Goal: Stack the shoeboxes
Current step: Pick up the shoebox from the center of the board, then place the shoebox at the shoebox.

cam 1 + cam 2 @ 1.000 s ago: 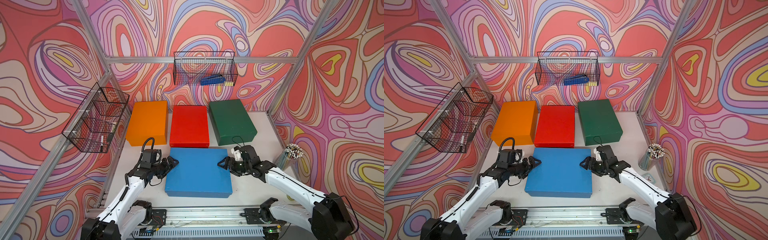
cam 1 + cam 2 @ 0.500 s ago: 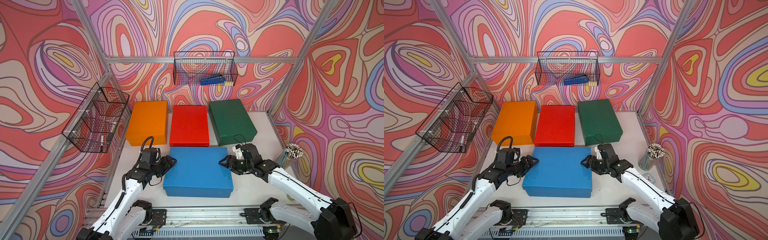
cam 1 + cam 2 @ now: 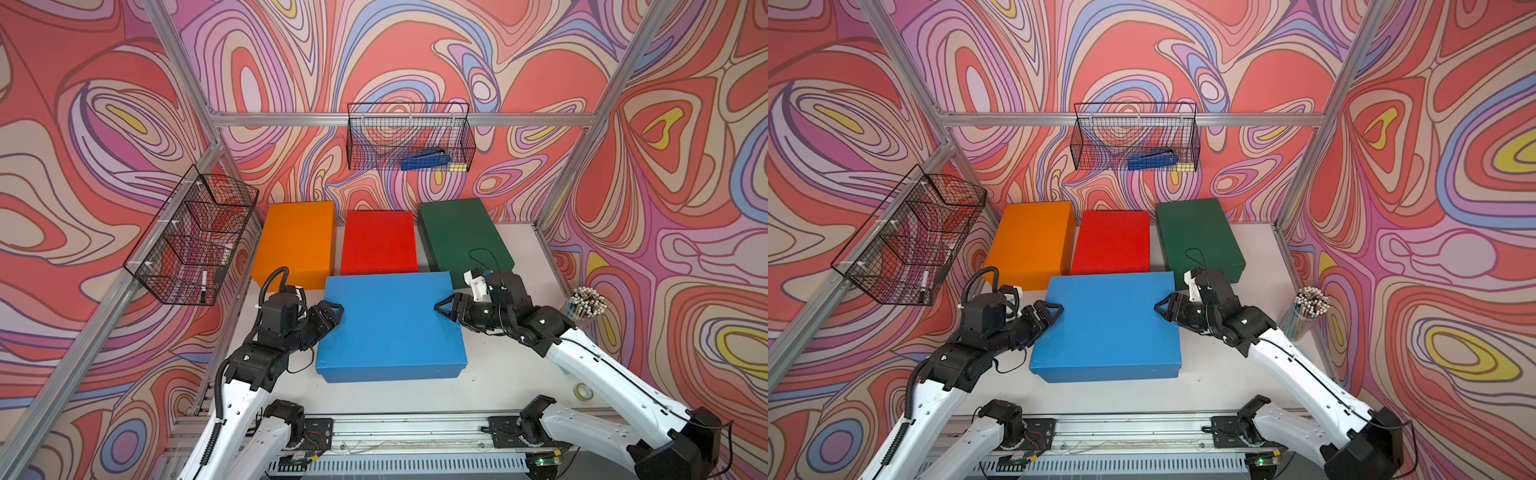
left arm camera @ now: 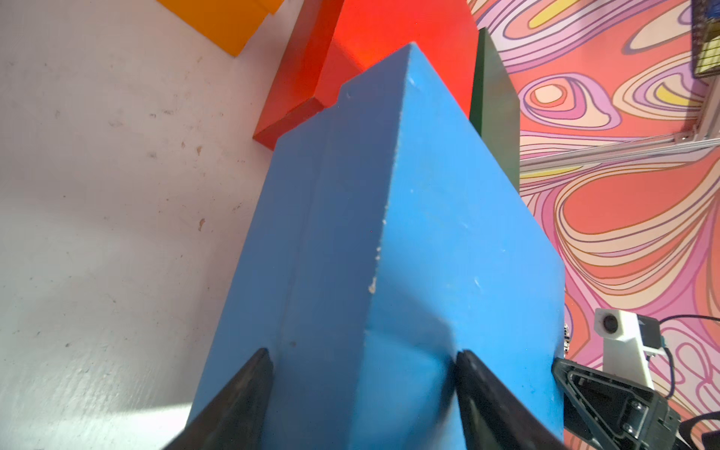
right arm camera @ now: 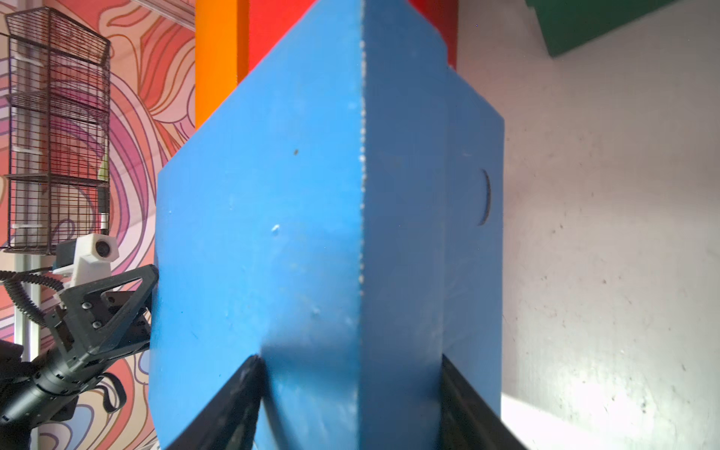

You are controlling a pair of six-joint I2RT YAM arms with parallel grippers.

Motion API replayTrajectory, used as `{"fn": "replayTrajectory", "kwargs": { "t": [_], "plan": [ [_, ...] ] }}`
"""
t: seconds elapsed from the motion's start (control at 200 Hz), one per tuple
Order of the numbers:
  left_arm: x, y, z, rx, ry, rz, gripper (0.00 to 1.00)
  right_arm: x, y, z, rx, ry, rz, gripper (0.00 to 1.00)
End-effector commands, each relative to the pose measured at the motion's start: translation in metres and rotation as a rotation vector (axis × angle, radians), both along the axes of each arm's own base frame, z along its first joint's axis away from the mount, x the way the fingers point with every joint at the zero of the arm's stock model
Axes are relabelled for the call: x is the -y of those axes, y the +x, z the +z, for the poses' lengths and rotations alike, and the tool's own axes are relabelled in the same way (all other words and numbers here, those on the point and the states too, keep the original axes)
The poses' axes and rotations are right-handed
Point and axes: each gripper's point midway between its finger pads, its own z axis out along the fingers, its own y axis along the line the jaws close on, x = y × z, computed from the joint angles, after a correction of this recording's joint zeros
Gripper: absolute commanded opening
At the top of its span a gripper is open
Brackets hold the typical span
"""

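Observation:
The blue shoebox (image 3: pixel 389 321) is hanging crosswise to the red shoebox, so once I set it on top, my right gripper next pushes its near corner (image 3: pixel 462 368) to bring it lengthwise.
The blue shoebox (image 3: pixel 390 328) (image 3: pixel 1108 328) hangs level in front of the other boxes, held at its two short ends. My left gripper (image 3: pixel 338 309) (image 4: pixel 362 358) is pressed open against its left end, one finger over the lid and one against the side. On the opposite end my right gripper (image 3: pixel 438 307) (image 5: pixel 350 360) is clamped the same way. In both wrist views table shows below the blue box. At the back, side by side on the table, lie the orange shoebox (image 3: pixel 297 241), the red shoebox (image 3: pixel 378 241) and the dark green shoebox (image 3: pixel 461 237).
A black wire basket (image 3: pixel 409 141) with a blue stapler hangs on the back wall. Another wire basket (image 3: pixel 191 241) hangs on the left wall. A cup of pencils (image 3: pixel 584 305) and a tape roll (image 3: pixel 582 390) stand at the right edge. The arm rail (image 3: pixel 407 432) runs along the front.
Both grippers have raised the blue shoebox off the table.

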Motion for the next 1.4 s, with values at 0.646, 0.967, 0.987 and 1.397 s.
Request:
{"fn": "replayTrajectory", "kwargs": {
  "t": [0.646,0.967,0.987,1.397],
  "plan": [
    [0.017,0.118,0.092,0.300,0.165,-0.025,0.83,-0.107,0.127,0.040,0.311,-0.070,0.247,0.70],
    [0.004,0.184,0.067,0.251,0.094,0.020,0.83,-0.098,0.204,0.013,0.293,-0.114,0.168,0.80],
    [0.003,0.187,0.065,0.247,0.085,0.022,0.83,-0.096,0.209,0.011,0.289,-0.114,0.162,0.81],
    [-0.014,0.205,0.067,0.229,0.137,0.080,1.00,-0.057,0.251,0.046,0.389,-0.203,0.022,0.91]
  ]
}}
